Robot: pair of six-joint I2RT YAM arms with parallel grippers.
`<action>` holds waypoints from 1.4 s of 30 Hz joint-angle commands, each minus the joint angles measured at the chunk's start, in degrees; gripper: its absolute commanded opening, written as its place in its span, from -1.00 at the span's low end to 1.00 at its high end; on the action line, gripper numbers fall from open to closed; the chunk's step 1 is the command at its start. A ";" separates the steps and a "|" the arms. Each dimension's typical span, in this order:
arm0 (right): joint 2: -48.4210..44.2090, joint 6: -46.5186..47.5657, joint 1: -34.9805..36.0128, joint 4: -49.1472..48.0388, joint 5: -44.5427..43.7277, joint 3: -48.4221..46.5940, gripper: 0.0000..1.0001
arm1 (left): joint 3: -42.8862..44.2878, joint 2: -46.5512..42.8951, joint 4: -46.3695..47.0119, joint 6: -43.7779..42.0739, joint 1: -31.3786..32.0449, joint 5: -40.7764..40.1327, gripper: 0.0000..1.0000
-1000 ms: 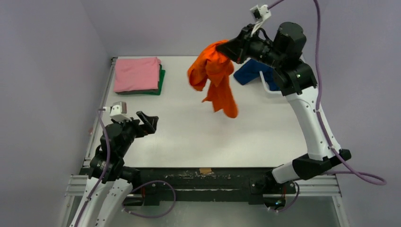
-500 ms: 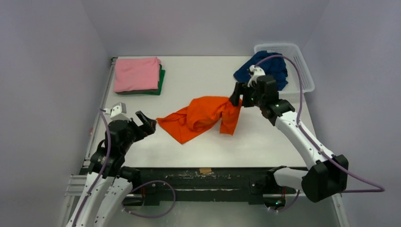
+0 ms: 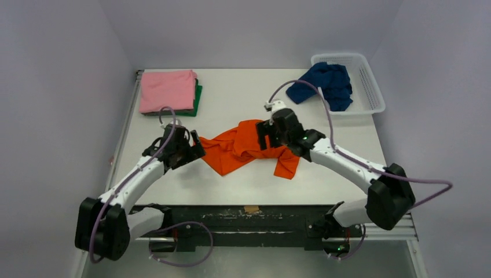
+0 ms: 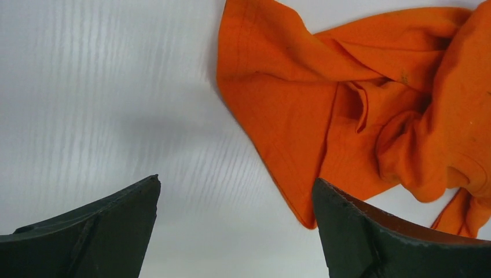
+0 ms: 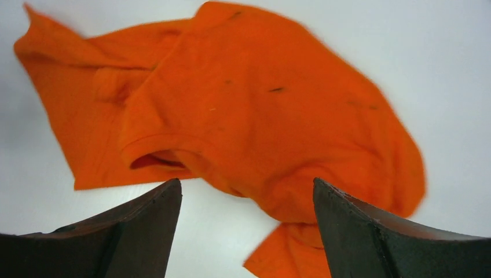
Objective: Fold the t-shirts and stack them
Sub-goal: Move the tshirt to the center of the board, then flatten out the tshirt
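The orange t-shirt (image 3: 217, 158) has loose folds (image 3: 243, 141) piled up across its middle, so I expect it to open into a wide panel yet stay partly bunched when I spread it.
A crumpled orange t-shirt (image 3: 240, 152) lies loose on the white table (image 3: 231, 98). My right gripper (image 3: 260, 134) hovers open over its right part, holding nothing; the right wrist view has the orange t-shirt (image 5: 260, 104) just past the open right gripper (image 5: 247, 182). My left gripper (image 3: 195, 147) stands open at the shirt's left corner. In the left wrist view the left gripper (image 4: 235, 182) frames bare table, with the orange t-shirt (image 4: 324, 104) beside its right finger. A folded pink t-shirt (image 3: 168, 90) rests on a dark green one (image 3: 198, 97) at the back left. A navy t-shirt (image 3: 324, 84) spills from the basket.
A white mesh basket (image 3: 370, 87) stands at the back right corner, the navy shirt hanging over its left rim onto the table. Purple walls close in on three sides. Both arms stretch low over the table's middle.
The right arm came down from high at the back, laid the orange shirt on the table and opened. The left arm came down to the shirt's left corner.
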State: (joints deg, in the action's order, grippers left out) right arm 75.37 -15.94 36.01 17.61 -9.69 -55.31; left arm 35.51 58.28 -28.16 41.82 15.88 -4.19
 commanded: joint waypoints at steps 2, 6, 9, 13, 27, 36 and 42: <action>14.14 3.51 9.01 -5.68 2.31 -8.23 0.59 | 9.72 16.57 8.63 -0.78 -0.48 2.50 1.00; 25.76 0.06 9.12 -3.49 -4.48 -20.23 0.59 | 14.15 25.67 11.08 -0.34 -0.65 2.25 1.00; 34.98 -0.27 8.99 -0.45 -9.19 -29.57 0.59 | 17.17 30.96 10.21 -0.35 -0.67 1.59 0.93; 43.45 -3.31 8.84 3.42 -13.07 -39.27 0.59 | 20.60 37.03 9.22 -0.18 -0.67 2.04 0.78; 46.61 -7.61 4.09 4.16 -17.57 -37.56 0.11 | 24.74 43.28 8.89 -2.75 -0.59 1.62 -1.00; 37.59 -9.49 0.89 0.11 -17.54 -26.61 -0.20 | 19.84 35.89 9.88 -1.22 -0.59 -2.04 -1.00; 35.96 -9.47 -0.37 -3.70 -12.01 -23.26 -0.60 | 18.45 33.82 9.94 -1.04 -0.59 -2.36 -1.00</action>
State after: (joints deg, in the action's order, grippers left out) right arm 113.32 -24.62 36.23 17.87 -24.05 -80.25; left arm 54.72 94.67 -18.87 40.91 15.44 -4.78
